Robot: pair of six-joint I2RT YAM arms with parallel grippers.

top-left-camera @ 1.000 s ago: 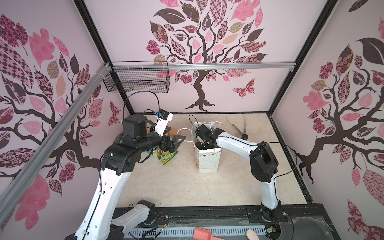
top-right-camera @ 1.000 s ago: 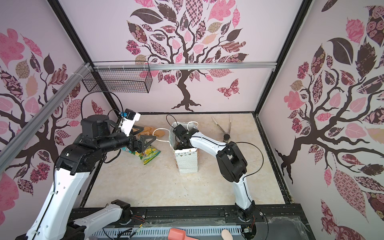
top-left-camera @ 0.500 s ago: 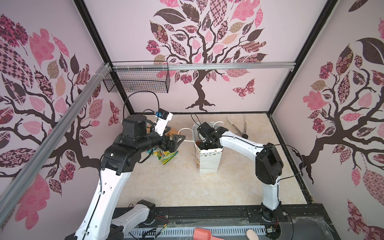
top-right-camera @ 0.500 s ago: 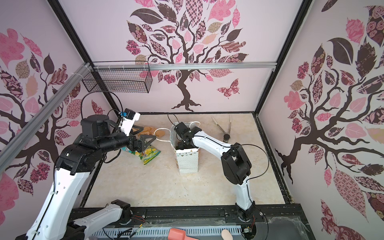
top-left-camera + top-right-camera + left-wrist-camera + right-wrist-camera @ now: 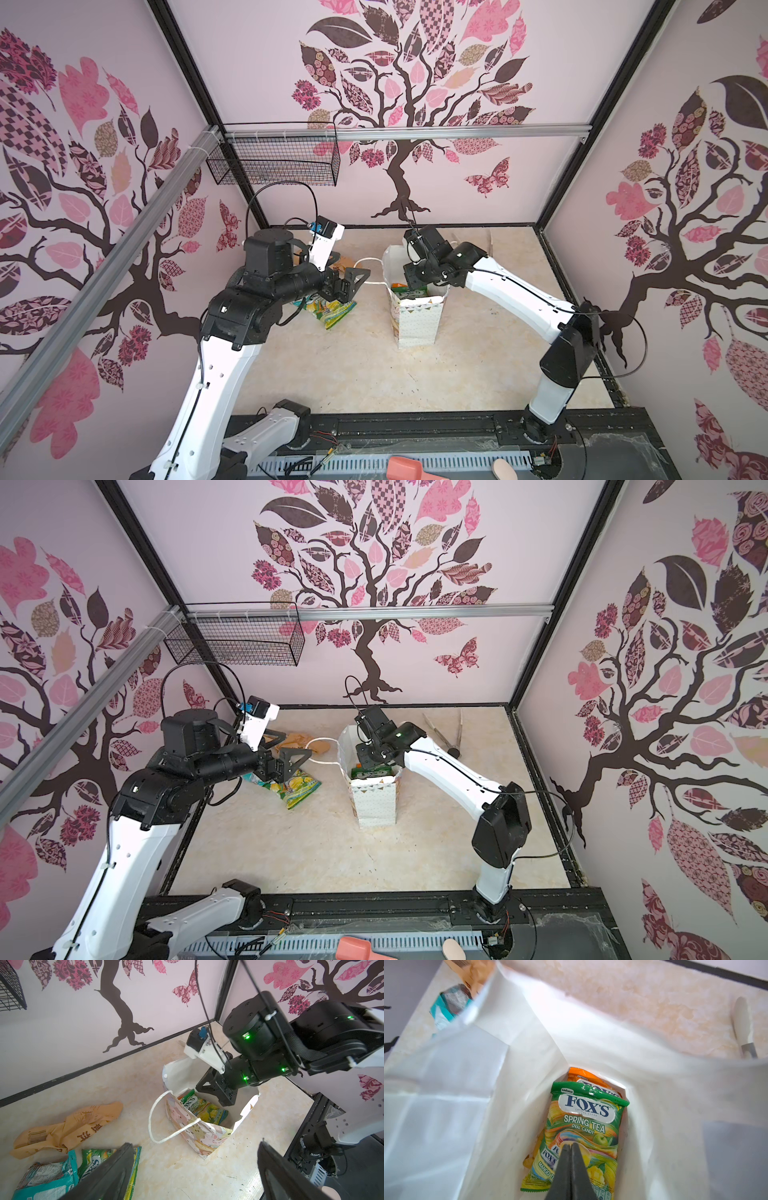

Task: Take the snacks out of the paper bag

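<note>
The green packet lies in front of the orange packet, in line with the right gripper's fingers, so the robot's right gripper should stay above the green packet [image 5: 584, 1130] until its fingers open.
The white paper bag [image 5: 415, 328] [image 5: 376, 808] [image 5: 197, 1136] stands upright mid-floor. Inside it a green-and-yellow snack packet [image 5: 583, 1122] [image 5: 203, 1107] leans in front of an orange one [image 5: 583, 1075]. My right gripper [image 5: 570, 1145] [image 5: 415, 280] [image 5: 365, 758] reaches down into the bag, shut, its tips well above the green packet. My left gripper [image 5: 195, 1145] [image 5: 353, 282] [image 5: 293, 762] hangs open left of the bag, above a green-yellow packet [image 5: 332, 309] [image 5: 93, 1159], a teal one [image 5: 45, 1180] and a tan-orange one [image 5: 68, 1130] on the floor.
The bag's rope handle [image 5: 368, 266] loops toward my left gripper. Metal tongs [image 5: 453, 733] lie at the back right of the floor. A black wire basket [image 5: 274, 166] hangs on the back-left wall. A pink scoop [image 5: 405, 471] lies on the front rail.
My right gripper's jaws have closed inside the bag, and that arm's elbow has swung out to the right. The left arm has stayed still and open.
</note>
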